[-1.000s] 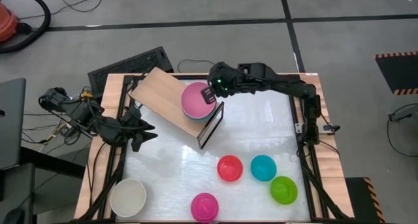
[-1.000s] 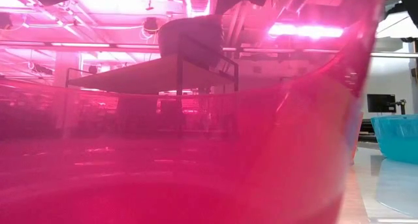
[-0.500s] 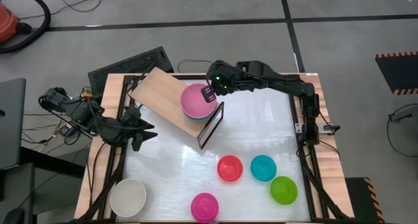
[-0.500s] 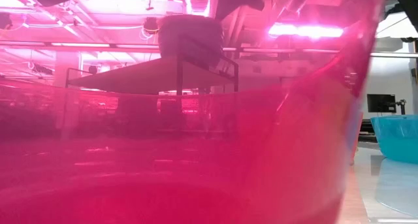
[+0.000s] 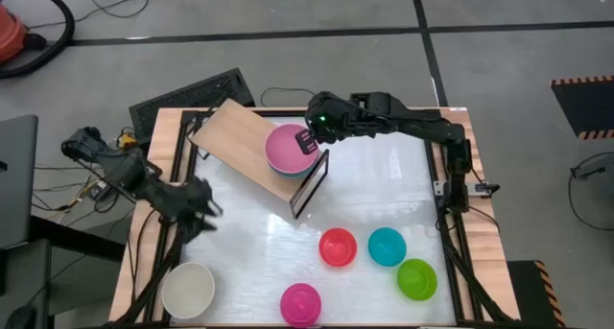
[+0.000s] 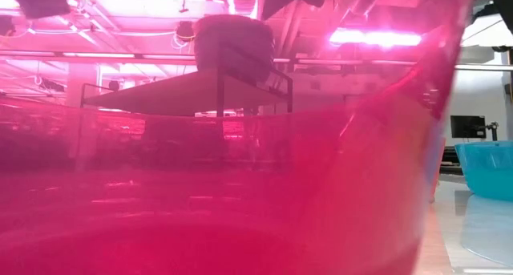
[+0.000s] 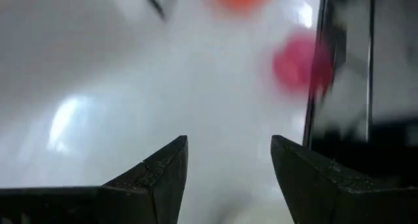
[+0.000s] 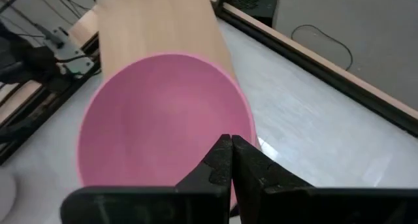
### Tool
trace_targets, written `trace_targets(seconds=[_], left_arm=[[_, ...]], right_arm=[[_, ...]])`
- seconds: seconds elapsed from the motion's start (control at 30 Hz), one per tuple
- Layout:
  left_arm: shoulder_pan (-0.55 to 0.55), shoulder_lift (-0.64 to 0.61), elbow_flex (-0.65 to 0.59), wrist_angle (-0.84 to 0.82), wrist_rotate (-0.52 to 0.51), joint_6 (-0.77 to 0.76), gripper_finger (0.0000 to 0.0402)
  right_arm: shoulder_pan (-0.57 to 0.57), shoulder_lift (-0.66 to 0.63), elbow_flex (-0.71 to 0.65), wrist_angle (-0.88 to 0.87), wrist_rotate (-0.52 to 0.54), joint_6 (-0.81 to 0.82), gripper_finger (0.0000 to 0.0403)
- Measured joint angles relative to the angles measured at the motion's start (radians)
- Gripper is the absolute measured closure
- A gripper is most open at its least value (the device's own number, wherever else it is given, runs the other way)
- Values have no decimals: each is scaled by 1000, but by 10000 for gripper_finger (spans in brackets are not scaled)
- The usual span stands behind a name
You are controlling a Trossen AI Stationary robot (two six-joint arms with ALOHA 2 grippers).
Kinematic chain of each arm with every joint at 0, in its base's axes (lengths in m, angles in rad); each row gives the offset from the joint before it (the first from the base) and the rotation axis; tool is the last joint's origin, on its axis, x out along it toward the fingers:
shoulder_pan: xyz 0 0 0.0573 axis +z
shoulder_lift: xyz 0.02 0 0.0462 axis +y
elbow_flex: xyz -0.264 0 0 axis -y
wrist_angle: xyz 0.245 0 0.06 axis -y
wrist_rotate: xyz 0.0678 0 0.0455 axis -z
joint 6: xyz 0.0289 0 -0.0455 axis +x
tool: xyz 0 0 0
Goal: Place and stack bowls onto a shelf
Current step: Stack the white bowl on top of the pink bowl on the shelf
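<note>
The white bowl (image 5: 188, 291) seems about the same width as the light pink bowl's rim (image 5: 291, 150), so the white bowl should cover that rim from sight when the robot stacks it.
The light-wood shelf (image 5: 245, 137) stands at the table's far left. A stack of bowls rests on it, with a light pink bowl (image 5: 288, 147) on top and a blue-grey rim (image 5: 288, 174) showing beneath. My right gripper (image 5: 309, 142) is shut at the pink bowl's right rim, and its wrist view shows the fingertips (image 8: 230, 142) just inside the rim. My left gripper (image 5: 197, 202) is open and empty over the table's left side, between the shelf and the white bowl (image 5: 188, 289). Its wrist view (image 7: 228, 159) is blurred. My right gripper's shut fingers (image 8: 222, 152) come down slanting from the table's right side over the inside of the light pink bowl, close to its rim (image 8: 251, 126). I cannot tell whether they touch it. The bowl sits level on the stack.
Red (image 5: 338, 246), teal (image 5: 387, 246), lime green (image 5: 417, 279) and magenta (image 5: 300, 303) bowls stand on the table's near half. The magenta bowl (image 6: 240, 187) fills the low view. A black slab (image 5: 192, 94) lies beyond the far left corner.
My left gripper has swung from beside the shelf's left end toward the table's near edge, closer to the white bowl. My right gripper has stayed at the pink bowl, which has not moved.
</note>
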Motion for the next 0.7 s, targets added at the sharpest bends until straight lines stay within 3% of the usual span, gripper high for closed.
trace_targets(seconds=[0.33,0.53,0.7], left_arm=[[-309,86,-197,94,188,-25,198],[-446,152,-218,122,82,-51,198],[-505,258,-218,170,69,-40,198]], right_arm=[[34,-5,0,-43,-20,-14,359],[36,-5,0,-52,-19,-13,360],[36,-4,0,-51,-19,-13,360]])
